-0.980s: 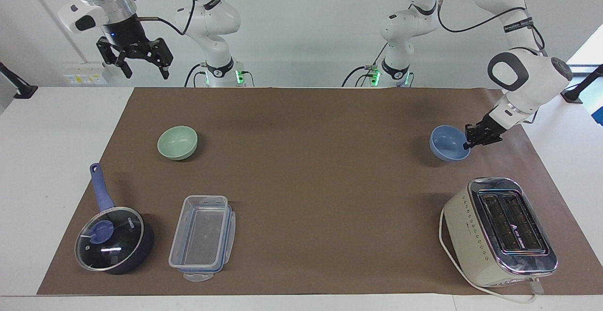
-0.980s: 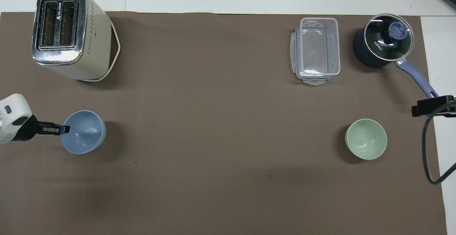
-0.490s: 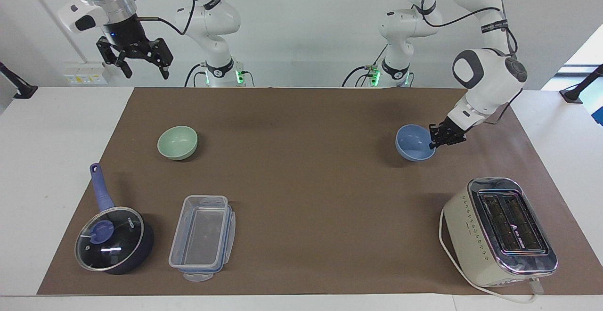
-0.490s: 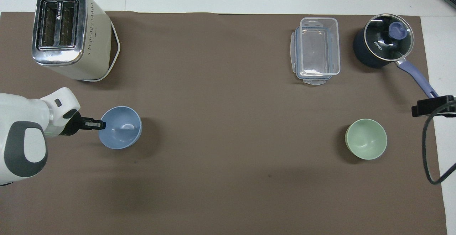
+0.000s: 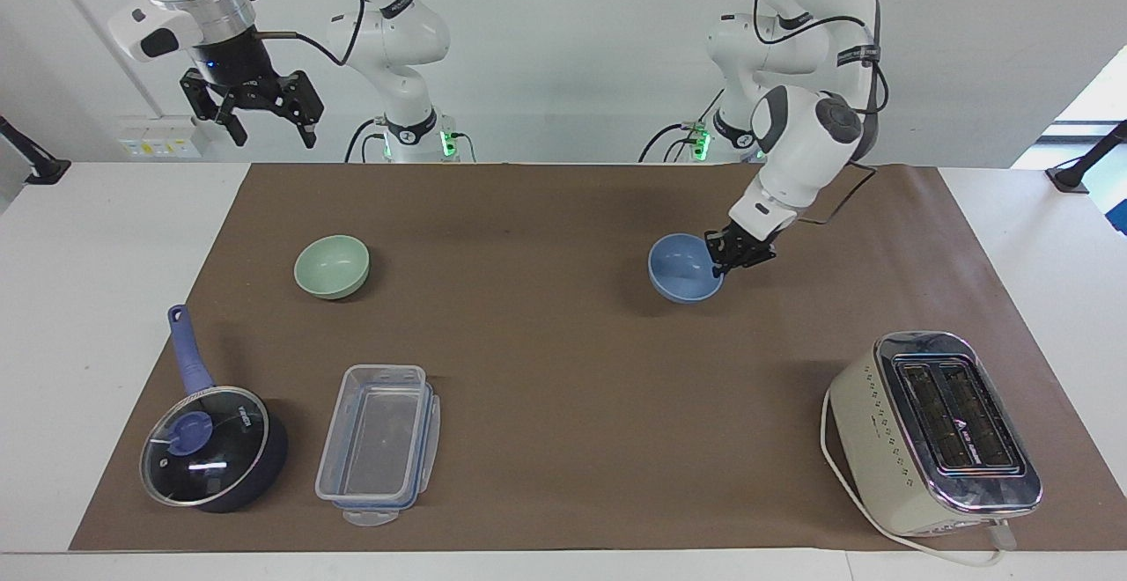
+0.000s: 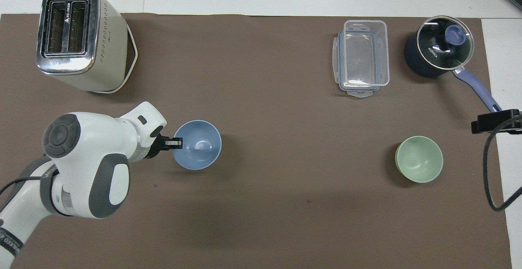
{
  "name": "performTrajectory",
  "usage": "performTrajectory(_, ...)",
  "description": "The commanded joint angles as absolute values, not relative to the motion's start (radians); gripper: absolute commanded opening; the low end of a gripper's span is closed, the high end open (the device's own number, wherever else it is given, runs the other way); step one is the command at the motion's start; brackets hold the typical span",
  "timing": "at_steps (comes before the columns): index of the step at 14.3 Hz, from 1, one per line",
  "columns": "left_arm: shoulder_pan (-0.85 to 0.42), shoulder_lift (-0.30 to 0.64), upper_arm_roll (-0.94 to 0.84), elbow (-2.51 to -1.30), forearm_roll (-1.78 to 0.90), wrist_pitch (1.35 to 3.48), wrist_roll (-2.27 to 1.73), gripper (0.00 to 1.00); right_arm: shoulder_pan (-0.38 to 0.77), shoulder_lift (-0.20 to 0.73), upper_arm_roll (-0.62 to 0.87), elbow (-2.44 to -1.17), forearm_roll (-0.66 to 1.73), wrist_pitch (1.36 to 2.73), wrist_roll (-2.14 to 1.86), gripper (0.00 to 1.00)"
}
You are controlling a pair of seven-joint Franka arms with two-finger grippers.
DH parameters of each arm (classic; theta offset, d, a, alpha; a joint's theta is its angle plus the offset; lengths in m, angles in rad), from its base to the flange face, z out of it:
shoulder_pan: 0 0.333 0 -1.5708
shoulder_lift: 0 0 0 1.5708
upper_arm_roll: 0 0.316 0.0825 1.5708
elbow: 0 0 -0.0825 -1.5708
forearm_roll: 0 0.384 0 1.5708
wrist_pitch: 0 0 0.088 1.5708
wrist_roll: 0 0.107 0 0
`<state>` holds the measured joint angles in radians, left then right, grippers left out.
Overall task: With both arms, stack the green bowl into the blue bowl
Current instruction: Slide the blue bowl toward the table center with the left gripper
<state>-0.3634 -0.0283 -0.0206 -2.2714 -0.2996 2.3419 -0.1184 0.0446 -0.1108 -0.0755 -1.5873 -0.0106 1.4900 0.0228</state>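
Note:
The mat's middle (image 6: pixel 246 157) is free and the blue bowl (image 6: pixel 199 144) hangs upright, so my left gripper keeps bringing it there and down until the bowl's base rests.
The periwinkle blue bowl (image 5: pixel 676 271) (image 6: pixel 198 146) hangs low over the brown mat, toward the left arm's end of its middle. My left gripper (image 5: pixel 718 266) (image 6: pixel 178 142) is shut on the bowl's rim, on the side toward the left arm's end. The pale green bowl (image 5: pixel 332 266) (image 6: pixel 419 159) rests upright on the mat toward the right arm's end. My right gripper (image 5: pixel 273 136) waits open, high above the right arm's end of the mat, holding nothing.
A cream toaster (image 5: pixel 933 431) (image 6: pixel 79 36) stands farther from the robots at the left arm's end. A clear plastic container (image 5: pixel 379 440) (image 6: pixel 363 57) and a lidded dark blue saucepan (image 5: pixel 211 449) (image 6: pixel 438 51) lie farther out than the green bowl.
My left gripper has carried the blue bowl from the left arm's end toward the middle of the mat. The right arm and the green bowl have not moved.

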Motion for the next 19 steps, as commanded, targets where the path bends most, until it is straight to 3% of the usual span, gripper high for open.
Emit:
performTrajectory(1,-0.481,-0.023,-0.002,-2.284,-0.308,2.407,-0.234,0.00,0.034,-0.123,-0.071,-1.594,-0.003,1.489,-0.002,1.00)
performTrajectory(7,-0.613,0.043,-0.003,-2.284,-0.299,2.534,-0.369,0.00,0.034,-0.123,-0.071,-1.595,-0.003,1.489,-0.002,1.00)
performTrajectory(19,-0.615,0.086,-0.003,-2.264,-0.200,2.542,-0.390,0.00,0.034,-0.123,-0.071,-1.595,-0.003,1.489,-0.002,1.00)
